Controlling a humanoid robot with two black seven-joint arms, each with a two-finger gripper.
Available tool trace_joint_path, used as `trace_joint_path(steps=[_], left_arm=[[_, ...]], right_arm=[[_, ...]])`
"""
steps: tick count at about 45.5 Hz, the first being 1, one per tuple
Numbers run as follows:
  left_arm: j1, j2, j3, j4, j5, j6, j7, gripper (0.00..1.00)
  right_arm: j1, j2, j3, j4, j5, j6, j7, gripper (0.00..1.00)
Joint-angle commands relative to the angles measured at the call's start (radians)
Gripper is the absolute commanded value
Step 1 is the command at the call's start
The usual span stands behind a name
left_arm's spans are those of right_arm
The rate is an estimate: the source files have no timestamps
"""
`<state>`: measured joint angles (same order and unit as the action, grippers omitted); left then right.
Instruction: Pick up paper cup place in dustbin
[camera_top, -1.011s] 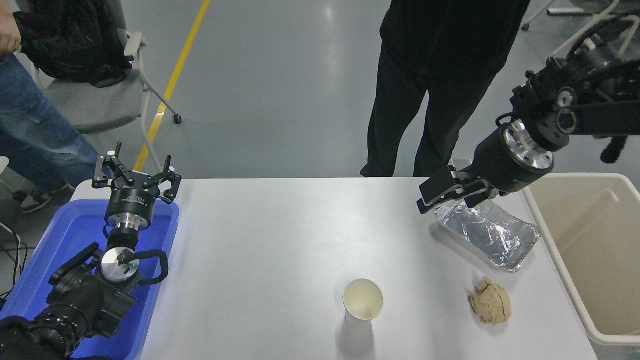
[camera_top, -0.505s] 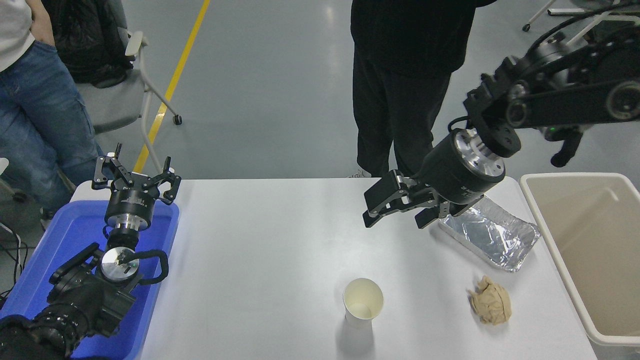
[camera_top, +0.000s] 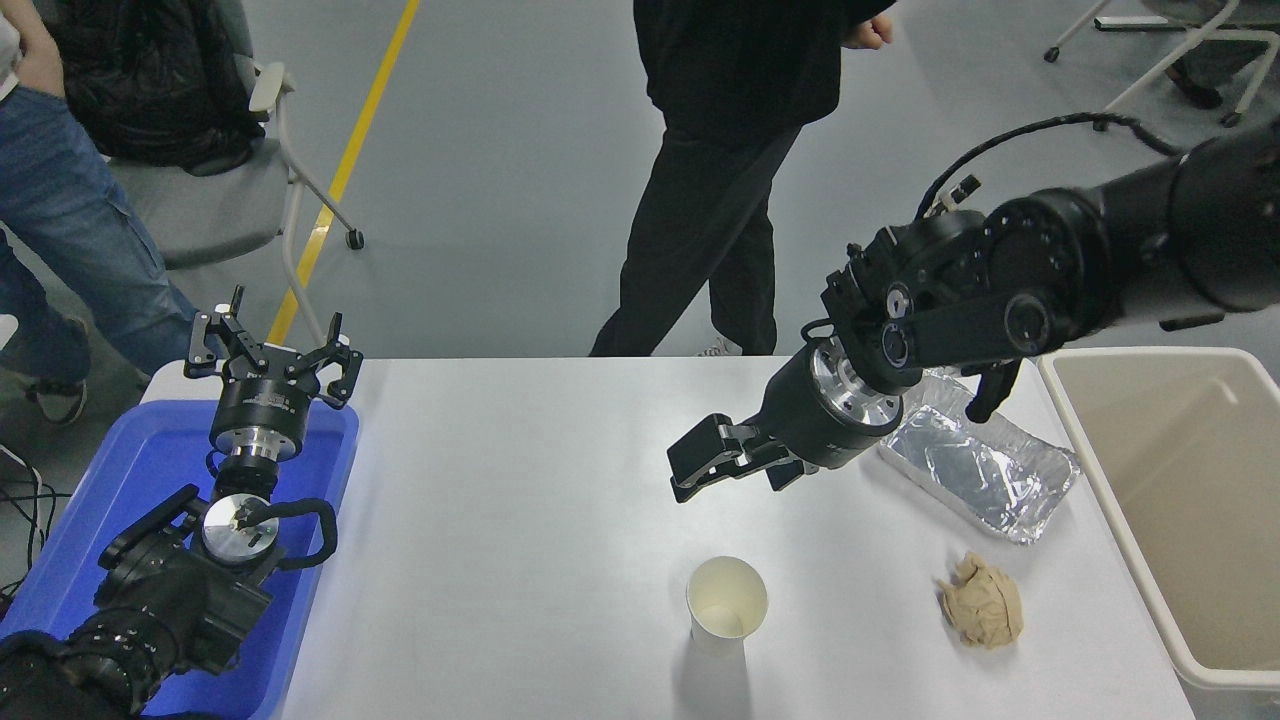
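My right gripper (camera_top: 780, 434) is pointing down at an angle, so the paper cup (camera_top: 725, 604) will hang tilted from its rim when I pick it up.
The paper cup (camera_top: 726, 605) stands upright on the white table (camera_top: 520, 540), near the front edge and right of centre; its cream inside shows nothing in it. My right gripper (camera_top: 727, 478) hangs open above the table, just behind the cup and a little left of it, holding nothing. The beige dustbin (camera_top: 1200, 500) sits off the table's right edge, its opening facing up. At the lower left, my left gripper (camera_top: 272, 352) stays parked open over a blue tray.
A crinkled foil tray (camera_top: 975, 470) lies at the back right, partly under my right arm. A crumpled tan paper ball (camera_top: 983, 600) sits right of the cup. The blue tray (camera_top: 130, 480) is at the left. A person in black (camera_top: 720, 180) walks behind the table; another stands far left.
My right arm has swung left and down from above the foil tray to just behind the cup. The person in black has stepped to the left. The cup has not moved.
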<state>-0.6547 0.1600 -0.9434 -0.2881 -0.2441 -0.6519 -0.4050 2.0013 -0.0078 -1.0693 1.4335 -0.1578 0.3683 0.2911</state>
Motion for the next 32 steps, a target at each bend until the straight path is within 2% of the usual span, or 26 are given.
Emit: trace_joint_path(steps=[1,17,24,32], left_arm=[[0.001,0.001,0.0,0.001,0.0,0.0,0.0,0.99],[0.0,0.001,0.0,0.0,0.0,0.0,0.0,0.99],[0.001,0.0,0.0,0.0,0.0,0.0,0.0,0.99],[0.001,0.001,0.0,0.0,0.0,0.0,0.0,0.99]], right_arm=[[-0.117,0.008,0.005,-0.056,-0.032,-0.037,0.0,1.0],[-0.252,0.008,0.018,-0.125,-0.045,-0.075,-0.001,1.0],[-0.297,0.008,0.015,-0.13,-0.101,-0.081,0.002,1.0],[-0.364,0.008,0.015,-0.165,-0.114,-0.109,0.002,1.0]])
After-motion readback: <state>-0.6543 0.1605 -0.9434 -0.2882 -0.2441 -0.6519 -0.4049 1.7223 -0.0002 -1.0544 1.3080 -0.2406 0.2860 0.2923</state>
